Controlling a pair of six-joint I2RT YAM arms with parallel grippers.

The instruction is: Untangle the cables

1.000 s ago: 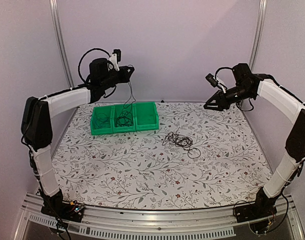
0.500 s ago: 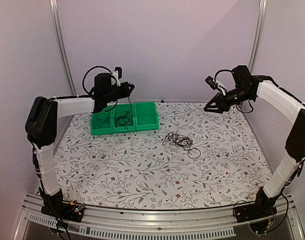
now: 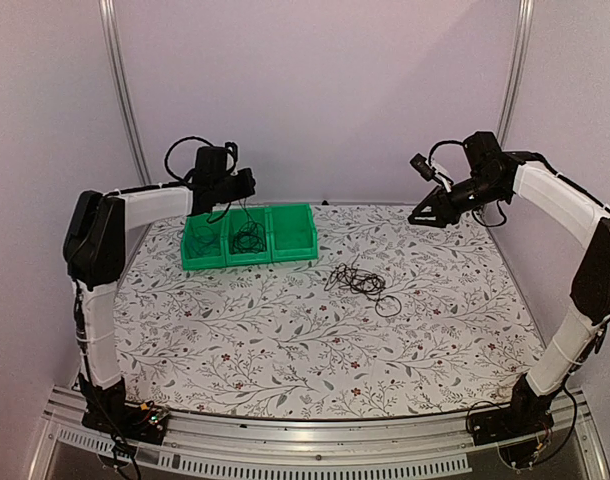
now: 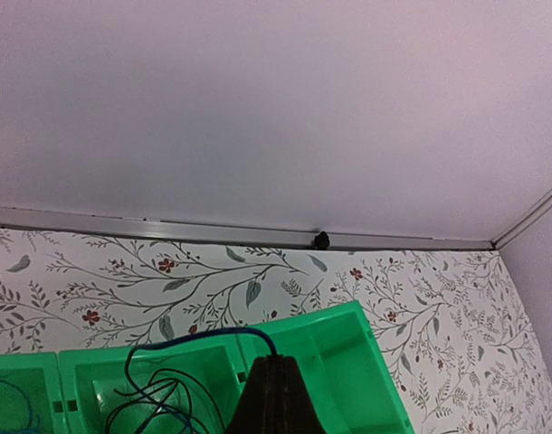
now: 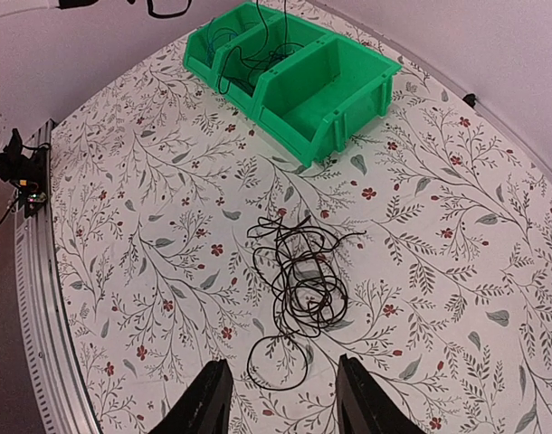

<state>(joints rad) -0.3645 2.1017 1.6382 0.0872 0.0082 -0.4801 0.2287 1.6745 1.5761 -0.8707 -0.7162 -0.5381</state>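
Observation:
The blue cable's loops [image 3: 248, 240] are in the middle bin [image 3: 253, 230], clear of the black tangle. My left gripper should now lower the end it holds and let go of it there.
A tangle of thin black cables [image 3: 360, 282] lies on the floral table, right of centre; in the right wrist view the tangle [image 5: 299, 276] sits just ahead of the fingers. My right gripper [image 3: 421, 213] hovers high at the back right, open and empty, its jaws [image 5: 283, 398] spread apart. At the back left, my left gripper [image 3: 247, 184] is over the green bins, shut on a blue cable [image 4: 204, 336]. That cable leaves the closed fingertips [image 4: 274, 360] and hangs in loops into the middle bin [image 3: 247, 238].
Three green bins [image 3: 295, 254] stand in a row at the back left; the right one [image 4: 385, 366] looks empty and the left one holds a thin cable [image 3: 203, 240]. An aluminium rail [image 4: 167, 228] runs along the back wall.
My left arm has dropped and drawn back to the left over the bins, lowering the hanging cable into the middle bin. The right arm has barely moved.

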